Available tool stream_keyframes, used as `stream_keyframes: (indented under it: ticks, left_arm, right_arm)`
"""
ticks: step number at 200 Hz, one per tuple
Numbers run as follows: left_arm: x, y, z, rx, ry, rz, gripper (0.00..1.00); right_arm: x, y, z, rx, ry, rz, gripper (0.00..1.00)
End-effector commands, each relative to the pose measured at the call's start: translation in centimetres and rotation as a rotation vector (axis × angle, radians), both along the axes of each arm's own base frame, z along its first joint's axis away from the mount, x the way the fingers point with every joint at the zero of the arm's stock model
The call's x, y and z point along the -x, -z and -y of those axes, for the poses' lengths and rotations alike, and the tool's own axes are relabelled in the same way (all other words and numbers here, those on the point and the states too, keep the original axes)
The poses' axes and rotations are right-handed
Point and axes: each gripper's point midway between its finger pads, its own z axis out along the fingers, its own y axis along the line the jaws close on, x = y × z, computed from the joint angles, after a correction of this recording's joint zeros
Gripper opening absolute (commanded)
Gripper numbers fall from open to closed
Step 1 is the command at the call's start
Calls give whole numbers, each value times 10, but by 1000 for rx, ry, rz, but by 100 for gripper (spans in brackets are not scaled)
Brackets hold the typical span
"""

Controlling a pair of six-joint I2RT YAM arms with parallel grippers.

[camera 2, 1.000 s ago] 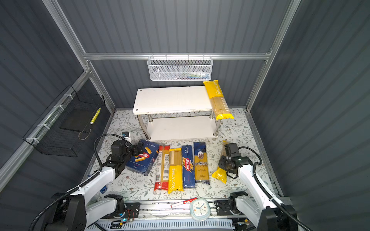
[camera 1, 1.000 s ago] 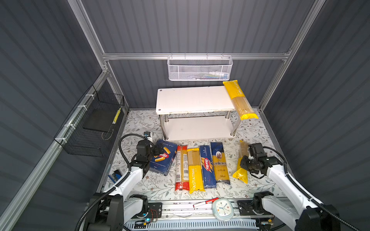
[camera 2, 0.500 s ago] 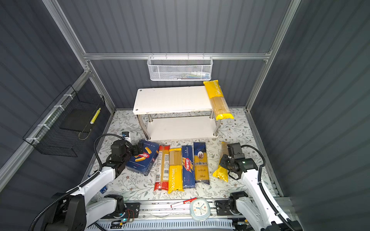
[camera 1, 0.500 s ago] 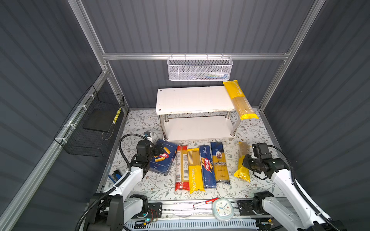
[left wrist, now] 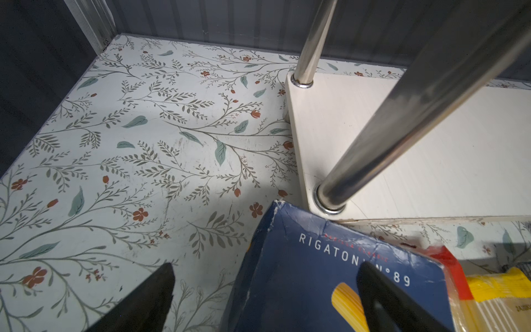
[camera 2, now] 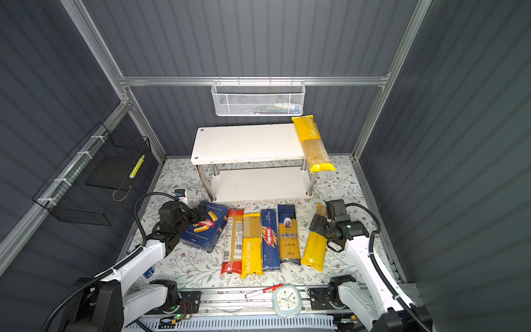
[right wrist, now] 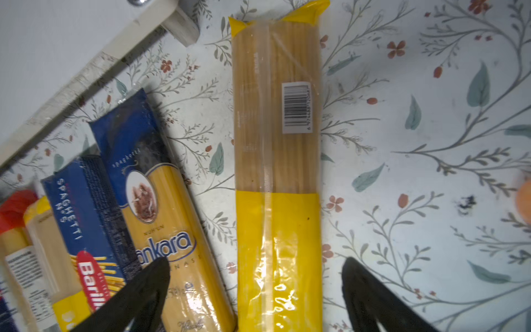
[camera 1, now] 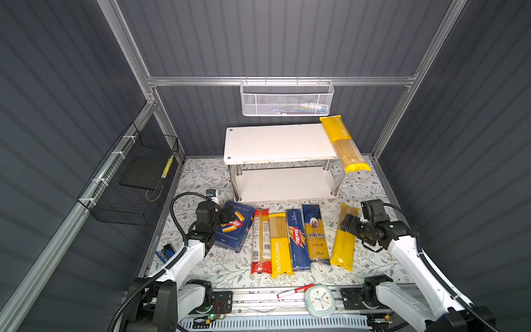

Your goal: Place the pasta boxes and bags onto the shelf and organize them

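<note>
I can see the yellow bag (camera 1: pixel 343 250) beside the ankara bag running straight between my right gripper's open fingers. I should keep lowering the fingers until they are on either side of its edges (camera 1: pixel 338 226), and then close them.
The white two-tier shelf (camera 1: pixel 275 142) stands at the back, with one yellow PASTATIME bag (camera 1: pixel 343 143) lying on its top board's right end and overhanging the front. On the floral floor in front lie a rigatoni box (camera 1: pixel 234 227), a red-ended bag (camera 1: pixel 261 241), a PASTATIME bag (camera 1: pixel 280 244), a spaghetti box (camera 1: pixel 298 238) and an ankara bag (camera 1: pixel 315 234). A further yellow bag (right wrist: pixel 277 172) lies flat at the right, between the spread jaws of my open right gripper (right wrist: pixel 255 274). My left gripper (left wrist: pixel 267 267) is open, straddling the rigatoni box's (left wrist: pixel 316 281) left edge.
A white mesh basket (camera 1: pixel 287 99) hangs on the back rail above the shelf. A black wire basket (camera 1: pixel 135 184) hangs on the left wall. A small clock (camera 1: pixel 319 297) and a red-white pen (camera 1: pixel 296 290) lie on the front rail. A chrome shelf leg (left wrist: pixel 402 129) stands near the left gripper.
The right gripper's jaws went from shut to wide open over the right yellow bag, and that arm rose slightly. The left arm and the other packs stayed put.
</note>
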Motion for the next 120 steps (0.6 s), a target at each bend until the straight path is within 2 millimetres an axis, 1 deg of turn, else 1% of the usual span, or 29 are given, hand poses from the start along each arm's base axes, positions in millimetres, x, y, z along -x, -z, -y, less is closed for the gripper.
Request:
stream_keyframes:
  ticks: [1, 28, 31, 40, 79, 120]
  left_arm:
    - [0, -4, 0, -12, 0, 14, 100]
    - [1, -4, 0, -12, 1, 16, 99]
    - [1, -4, 0, -11, 0, 17, 99]
    - [1, -4, 0, -10, 1, 18, 100]
    - [0, -4, 1, -12, 5, 15, 100]
    - [0, -4, 1, -11, 5, 14, 99]
  right_arm:
    - [3, 16, 6, 36, 17, -60, 99]
    - [-5, 29, 2, 32, -6, -99, 99]
    - [-5, 36, 2, 37, -8, -127, 99]
    - [-7, 41, 3, 48, -15, -151, 99]
    - [-15, 52, 6, 94, -48, -199, 99]
    - [-19, 64, 2, 84, -63, -231, 99]
